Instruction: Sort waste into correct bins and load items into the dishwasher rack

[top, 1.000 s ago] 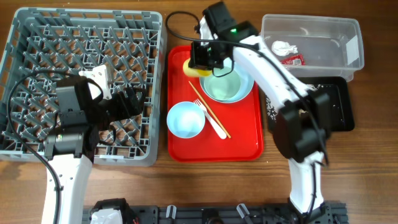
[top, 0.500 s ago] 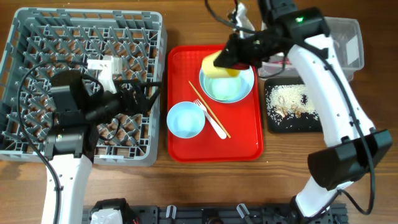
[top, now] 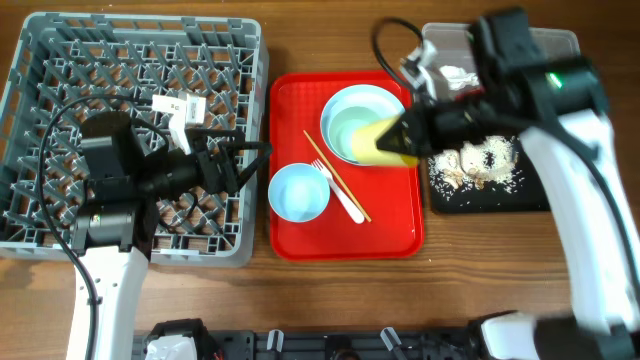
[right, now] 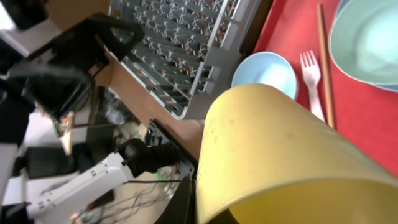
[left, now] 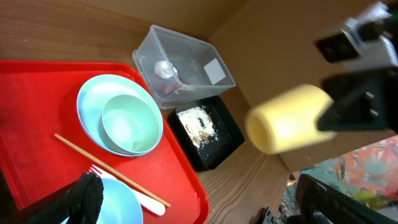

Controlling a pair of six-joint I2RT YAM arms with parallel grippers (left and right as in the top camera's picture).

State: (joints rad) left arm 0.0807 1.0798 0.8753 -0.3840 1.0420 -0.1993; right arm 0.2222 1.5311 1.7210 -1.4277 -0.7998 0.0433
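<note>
My right gripper is holding the small yellow cup (top: 381,146) across the tray from the grey rack, so my left gripper should grab its loose end (top: 360,149) and rack it.
My right gripper (top: 405,140) is shut on the small yellow cup (top: 383,146), held on its side above the red tray's right edge, beside the black tray (top: 535,195). The cup fills the right wrist view (right: 280,155) and shows in the left wrist view (left: 289,118). The green bowl (top: 352,128) sits in the pale plate (top: 332,108). The blue saucer-bowl (top: 298,192), white fork (top: 345,202) and chopsticks (top: 330,170) lie on the red tray. My left gripper (top: 238,160) is open and empty over the grey rack's (top: 60,60) right edge. The red packet is hidden.
The red tray (top: 300,240) lies between the rack and the bins. The clear tub (top: 570,70) at back right holds a paper wad (top: 455,75); my right arm crosses it. Rice crumbs (top: 480,165) lie in the black tray.
My right arm has swung right and forward with the yellow cup, from the tray's back left to its right edge. My left gripper has shifted slightly right.
</note>
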